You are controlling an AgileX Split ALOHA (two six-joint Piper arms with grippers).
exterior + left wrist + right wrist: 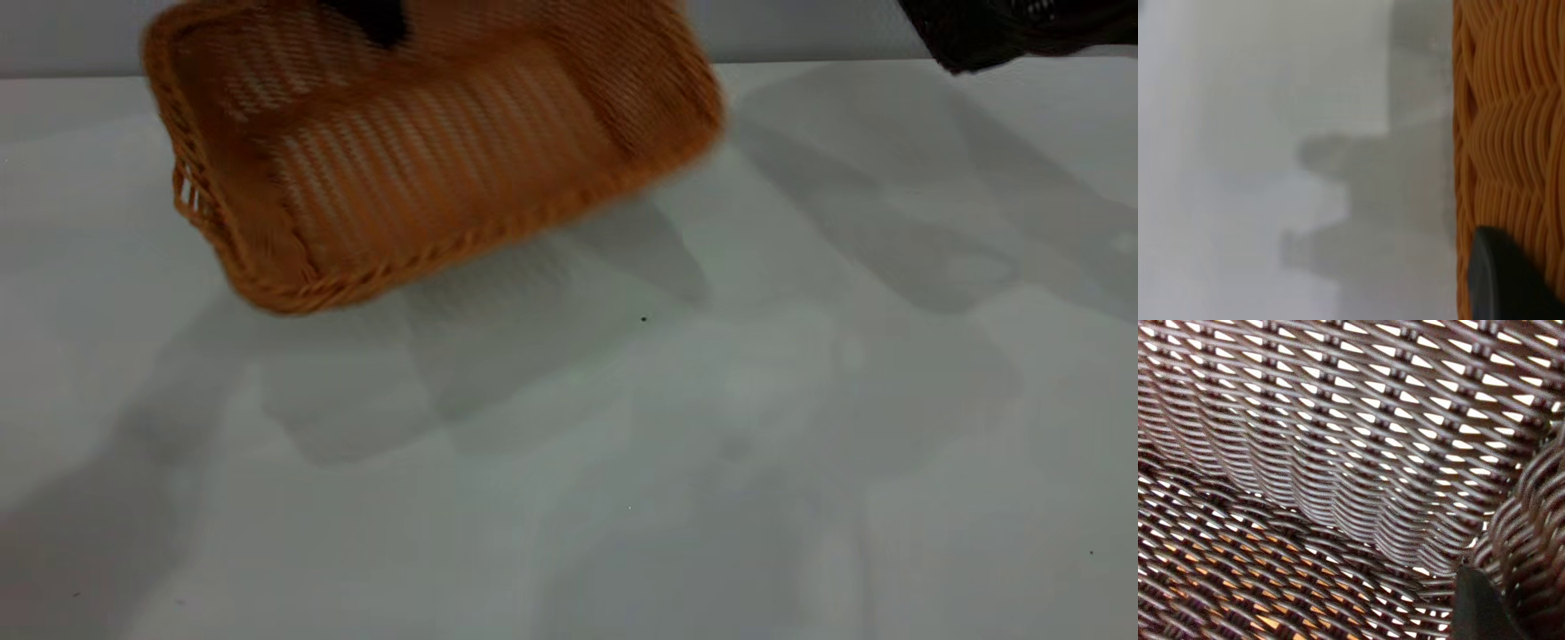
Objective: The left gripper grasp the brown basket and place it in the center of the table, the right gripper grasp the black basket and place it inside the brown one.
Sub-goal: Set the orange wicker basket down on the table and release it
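Observation:
My left gripper should put the brown basket (448, 160) down flat in the center (565, 363) and move out of the way before my right gripper lowers the black basket, because the brown basket is hanging tilted in midair.
The orange basket (427, 151) hangs tilted above the table (676, 462) at the back left, its open side facing the exterior camera. My left gripper (375, 21) is shut on its far rim; one black finger (1503, 280) lies against the orange weave (1511, 127). The black basket (996, 31) is in the air at the back right, mostly out of the exterior view. My right gripper is shut on it; its dark weave (1338, 453) fills the right wrist view, with one finger (1479, 607) beside the rim. Orange shows through the weave.
The white-grey tabletop carries only shadows of the baskets and arms and a few tiny dark specks (644, 318). A grey wall (800, 27) runs along the far edge of the table.

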